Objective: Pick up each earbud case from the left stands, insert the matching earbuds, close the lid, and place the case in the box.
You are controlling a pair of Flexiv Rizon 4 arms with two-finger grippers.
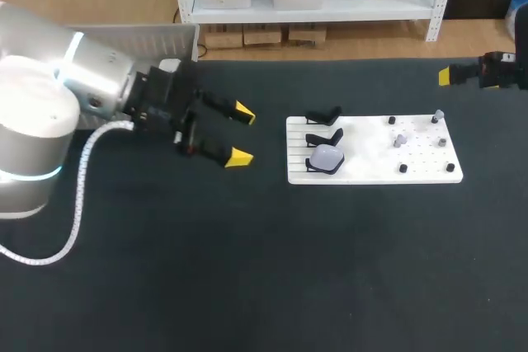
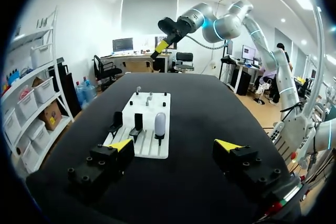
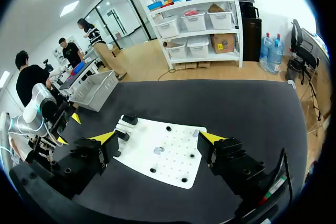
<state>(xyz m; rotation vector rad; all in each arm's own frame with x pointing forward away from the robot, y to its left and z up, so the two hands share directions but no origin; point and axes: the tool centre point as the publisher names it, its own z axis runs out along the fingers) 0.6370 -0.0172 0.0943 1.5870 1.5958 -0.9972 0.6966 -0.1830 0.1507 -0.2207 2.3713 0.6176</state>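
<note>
The small grey earbuds (image 1: 400, 140) are lying out on the pegboard, so I expect to find empty sockets inside the earbud case (image 1: 327, 158) when I open its lid.
A white pegboard (image 1: 371, 154) lies right of the table's middle. Three black stands sit along its left edge; the nearest one holds a white earbud case (image 1: 326, 157), and the other two stands (image 1: 323, 115) are bare. Small grey earbuds (image 1: 400, 139) rest among black pegs on the board's right half. My left gripper (image 1: 241, 133) hovers open, left of the board, with nothing between its fingers; in the left wrist view the case (image 2: 160, 124) stands ahead of this gripper (image 2: 174, 145). My right gripper (image 3: 157, 139) is open and empty beyond the board's (image 3: 163, 153) far right corner.
A pale crate (image 1: 136, 37) sits at the back left edge, behind my left arm. Dark tabletop (image 1: 272, 269) stretches in front of the board. My right arm's yellow tip (image 1: 444, 76) shows at the back right.
</note>
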